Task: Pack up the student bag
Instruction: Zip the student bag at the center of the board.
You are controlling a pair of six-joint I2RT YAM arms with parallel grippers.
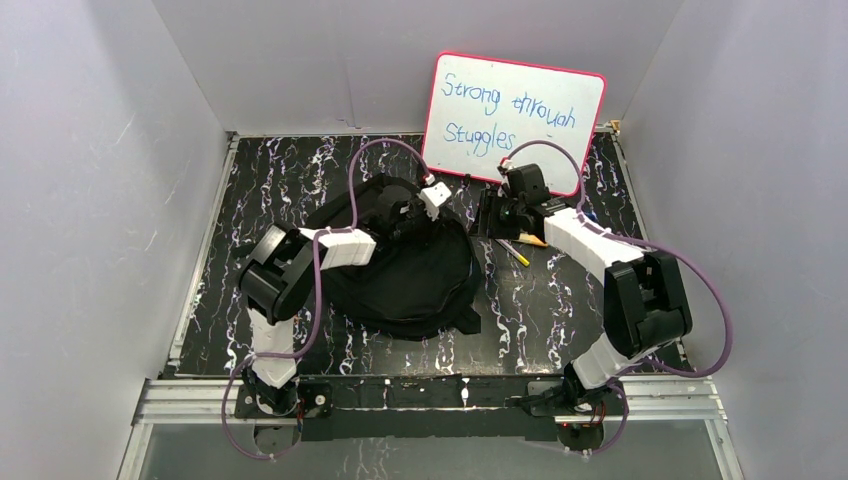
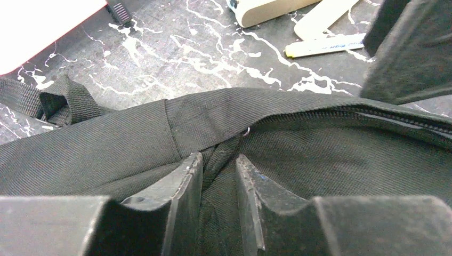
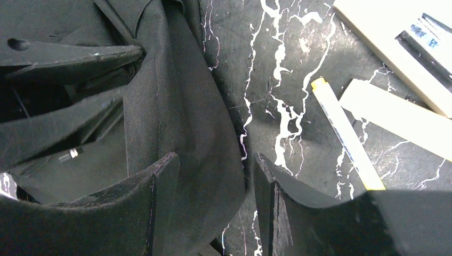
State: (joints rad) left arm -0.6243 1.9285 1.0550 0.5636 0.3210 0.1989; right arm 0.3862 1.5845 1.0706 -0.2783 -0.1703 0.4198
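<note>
My left gripper's fingers are on both sides of the fabric tab (image 2: 219, 161) of the bag's zip pull. I should open them and grip higher, close under the bag's top edge (image 2: 242, 133).
The student bag (image 1: 410, 275) is a soft black backpack lying in the middle of the table. My left gripper (image 1: 418, 218) is on its far top edge. In the left wrist view this gripper (image 2: 218, 162) has its fingers on both sides of the fabric tab of the bag's zip pull (image 2: 106, 149), just below the zip line (image 2: 341, 113). My right gripper (image 1: 498, 215) is at the bag's far right edge. In the right wrist view it (image 3: 210, 170) is open and straddles a flap of the bag (image 3: 181, 117). One finger is on the bag side and the other over the table.
A whiteboard (image 1: 515, 115) with blue writing leans on the back wall. A white marker with a yellow cap (image 3: 346, 133) and cream flat pieces (image 3: 397, 114) lie on the table right of the bag. They also show in the left wrist view (image 2: 325, 47). Walls enclose three sides.
</note>
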